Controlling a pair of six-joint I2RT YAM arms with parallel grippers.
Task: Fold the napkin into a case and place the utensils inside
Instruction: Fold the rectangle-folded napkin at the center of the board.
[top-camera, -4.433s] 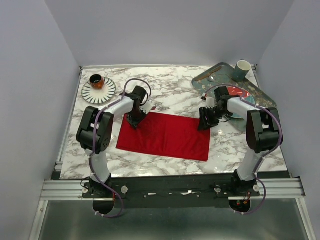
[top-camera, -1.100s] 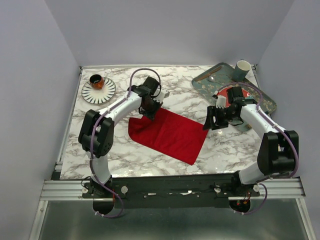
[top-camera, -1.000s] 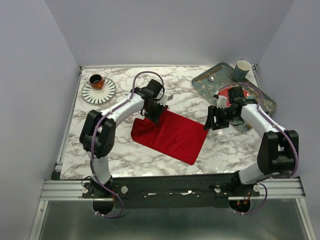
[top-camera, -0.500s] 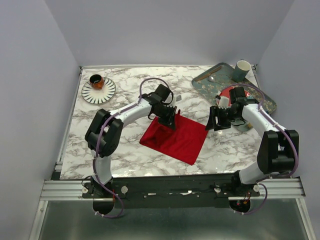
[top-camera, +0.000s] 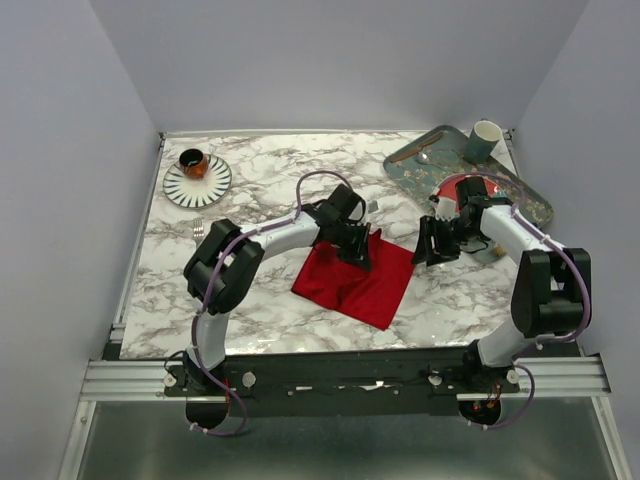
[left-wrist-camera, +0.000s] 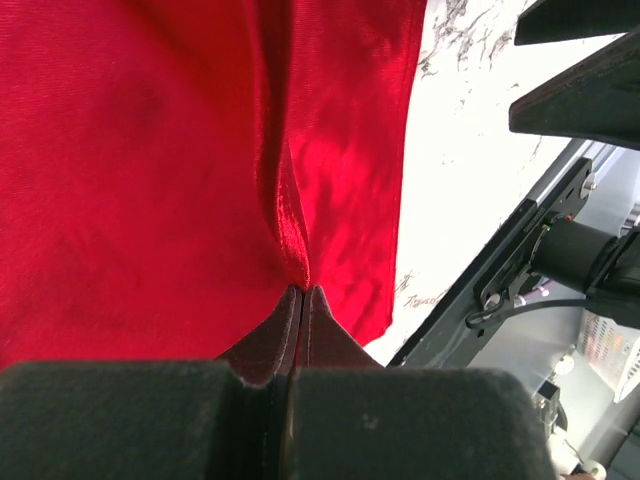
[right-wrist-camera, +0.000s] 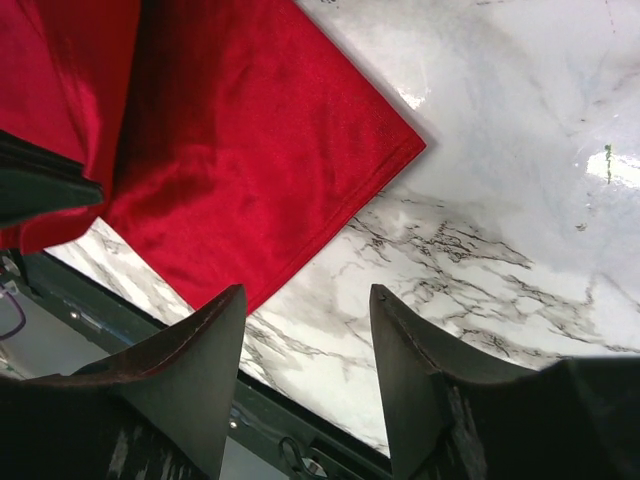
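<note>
The red napkin's lifted edge (left-wrist-camera: 277, 170) is running alongside the lower layer's outer edge (left-wrist-camera: 403, 180). My left gripper should go on moving it across until the two edges meet, then let go.
The red napkin (top-camera: 355, 283) lies folded over on the marble table (top-camera: 260, 300), right of centre. My left gripper (top-camera: 358, 246) is shut on a pinched fold of its edge and holds it above the cloth; the left wrist view shows the closed tips (left-wrist-camera: 302, 293) biting the red napkin (left-wrist-camera: 150, 150). My right gripper (top-camera: 432, 246) is open and empty, just right of the napkin's right corner; the right wrist view shows this gripper (right-wrist-camera: 305, 330) above bare marble beside the napkin (right-wrist-camera: 250, 150). A silver fork (top-camera: 197, 229) lies at the table's left. The gold spoon lies beside the fork, hidden under my left arm.
A striped plate (top-camera: 212, 186) with a brown cup (top-camera: 193, 161) stands at the back left. A green tray (top-camera: 415, 170) at the back right holds a cup (top-camera: 486, 138), a red patterned plate (top-camera: 452, 187) and a brown-handled utensil (top-camera: 410, 154).
My left gripper has carried the napkin's left edge rightwards over the cloth, folding it narrower. My right gripper has stayed open by the right corner.
</note>
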